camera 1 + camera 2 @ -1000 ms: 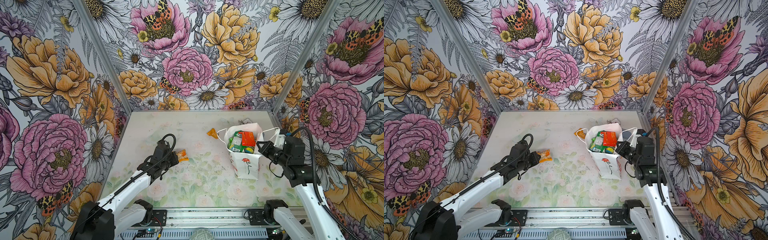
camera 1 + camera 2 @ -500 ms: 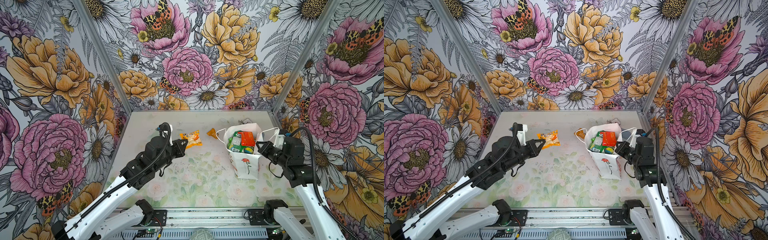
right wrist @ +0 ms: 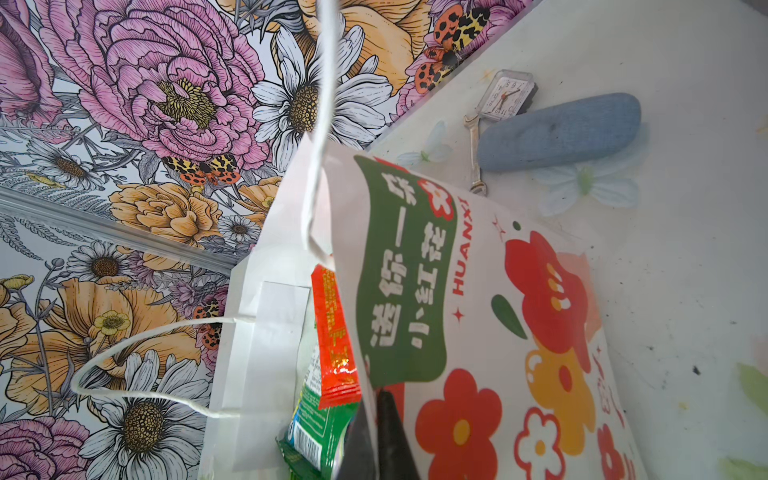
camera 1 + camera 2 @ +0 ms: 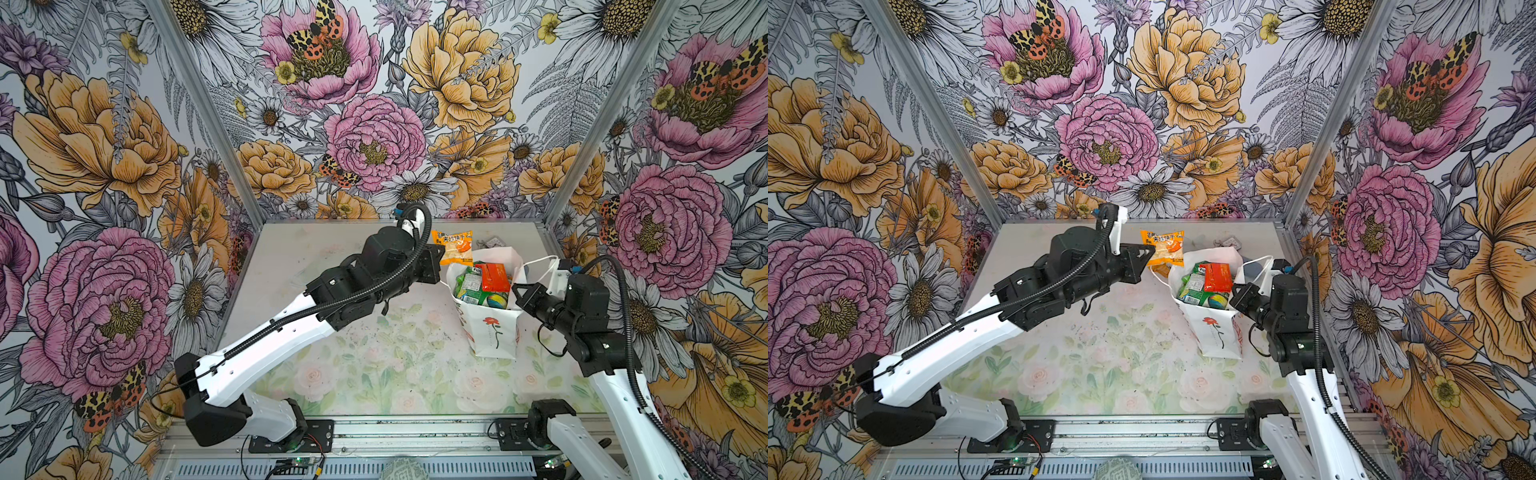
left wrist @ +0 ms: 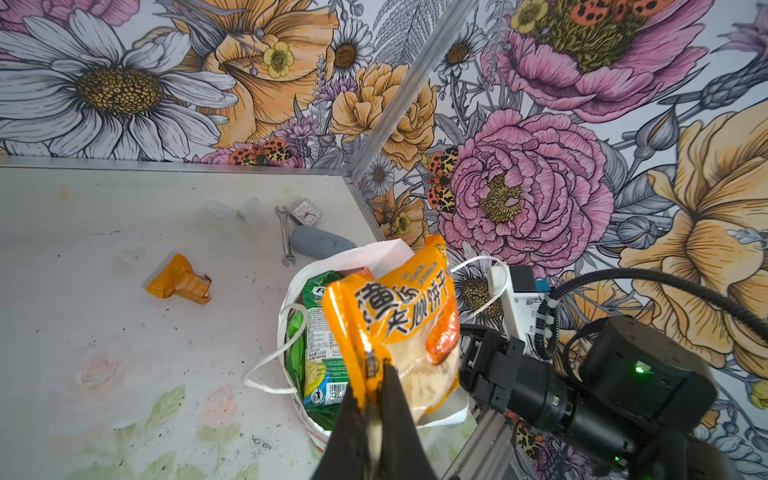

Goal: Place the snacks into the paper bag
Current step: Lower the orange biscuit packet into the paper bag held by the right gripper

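Observation:
The robot's right gripper holds the paper bag's rim [image 4: 516,277] open, so its left gripper should keep carrying the orange snack packet until the packet hangs inside the paper bag [image 4: 485,288].
The white paper bag [image 4: 492,332] [image 4: 1217,332] with a red rose stands upright at the right. Green [image 4: 469,286] and red [image 4: 492,276] snacks fill its open mouth. My left gripper [image 4: 436,259] [image 4: 1149,252] [image 5: 376,374] is shut on the edge of an orange snack packet [image 4: 457,247] [image 5: 407,307], held in the air just beyond the bag's left rim. My right gripper [image 4: 517,289] [image 3: 376,399] is shut on the bag's flower-printed side wall [image 3: 478,311] at the rim. Another small orange packet [image 5: 178,282] lies on the table left of the bag.
Behind the bag, near the back right corner, lie a metal wrench [image 5: 284,237], a small square clock [image 5: 306,212] and a blue-grey oblong case [image 5: 322,245]. The bag's cord handles [image 5: 270,365] hang loose. Flowered walls close in on three sides.
My left arm has lifted the orange packet off the table at the left and carried it up and to the right, next to the bag's mouth. The right arm and bag have stayed still.

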Controlling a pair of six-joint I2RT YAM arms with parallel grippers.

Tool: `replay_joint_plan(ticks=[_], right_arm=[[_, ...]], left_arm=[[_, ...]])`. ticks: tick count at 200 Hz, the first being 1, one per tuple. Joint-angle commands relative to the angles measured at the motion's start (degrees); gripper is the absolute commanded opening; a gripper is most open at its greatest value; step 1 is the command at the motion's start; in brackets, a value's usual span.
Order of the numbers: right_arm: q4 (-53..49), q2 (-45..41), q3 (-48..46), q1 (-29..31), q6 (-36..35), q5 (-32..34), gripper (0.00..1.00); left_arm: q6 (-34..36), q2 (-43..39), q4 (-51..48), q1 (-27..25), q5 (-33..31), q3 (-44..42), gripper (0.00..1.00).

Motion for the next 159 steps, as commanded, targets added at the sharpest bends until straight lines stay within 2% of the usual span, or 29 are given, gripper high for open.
replay_joint_plan(ticks=[1, 40, 97, 159], right_arm=[[1.12, -0.91, 0.51, 0.64, 0.16, -1.71, 0.0], [1.12, -1.21, 0.46, 0.66, 0.01, -1.44, 0.0], [0.87, -1.48, 0.33, 0.68, -0.32, -1.56, 0.0], [0.72, -2.09, -0.2, 0.66, -0.45, -1.27, 0.0]], left_arm=[[2.21, 3.52, -3.89, -0.25, 0.99, 5.55, 0.0], [2.6, 10.73, -7.39, -0.34, 4.2, 12.42, 0.0], [3.28, 20.12, -14.24, -0.51, 3.14, 21.28, 0.0], [3.11, 30.3, -19.35, -1.98, 6.28, 30.44, 0.0]])
